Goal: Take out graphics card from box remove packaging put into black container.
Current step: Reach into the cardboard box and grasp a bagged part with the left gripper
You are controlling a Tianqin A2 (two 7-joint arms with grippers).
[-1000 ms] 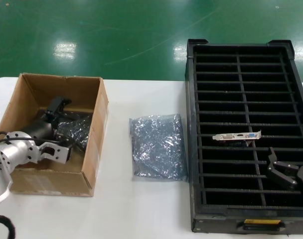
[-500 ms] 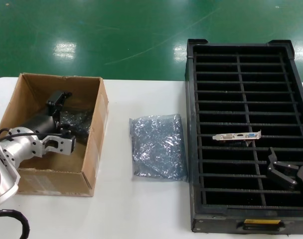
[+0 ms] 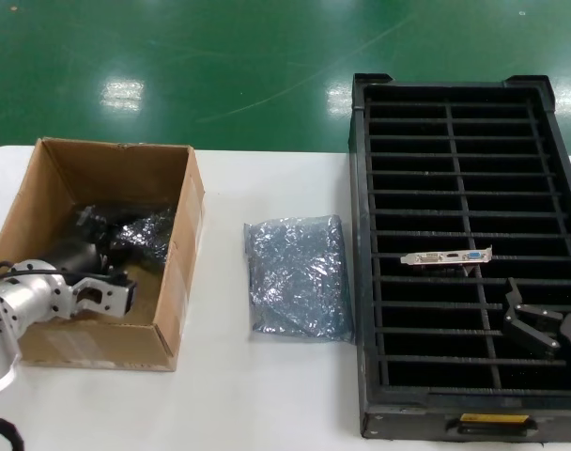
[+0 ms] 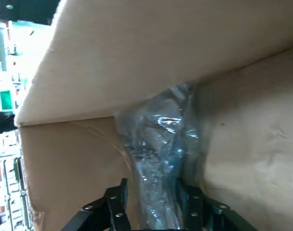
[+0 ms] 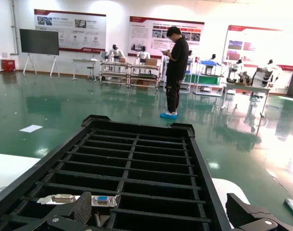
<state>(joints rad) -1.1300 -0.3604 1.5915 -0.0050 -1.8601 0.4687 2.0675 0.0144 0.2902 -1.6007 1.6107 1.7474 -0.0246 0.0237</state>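
Note:
The grey-silver bag (image 3: 300, 279) lies beside the container in one piece. I therefore expect the packaging in the box (image 3: 146, 237) to come off untorn when I pull the graphics card out.
The brown box (image 3: 185, 246) stands on the left of the table. Inside it lies a graphics card in its crinkly grey-silver packaging (image 3: 146, 235). My left gripper (image 3: 100, 228) reaches down into the box and is closing. In the left wrist view its fingers (image 4: 117, 204) straddle the packaging (image 4: 158, 159), against the box wall (image 4: 113, 57). A bare graphics card (image 3: 445, 256) stands in a slot of the black container (image 3: 360, 235). My right gripper (image 3: 528, 322) hovers open over the container's near right part, holding nothing. The right wrist view shows that card's bracket (image 5: 79, 198) just beyond the right gripper (image 5: 163, 214).
Another grey-silver bag (image 3: 297, 277) lies flat on the white table between the box and the container. The container (image 5: 96, 122) has a yellow label (image 3: 492, 419) on its near end. Green floor lies beyond the table; a person (image 5: 177, 72) stands far off.
My left gripper has dropped lower into the box, down onto the bagged card. The right arm, the card in the container and the bag on the table have not moved.

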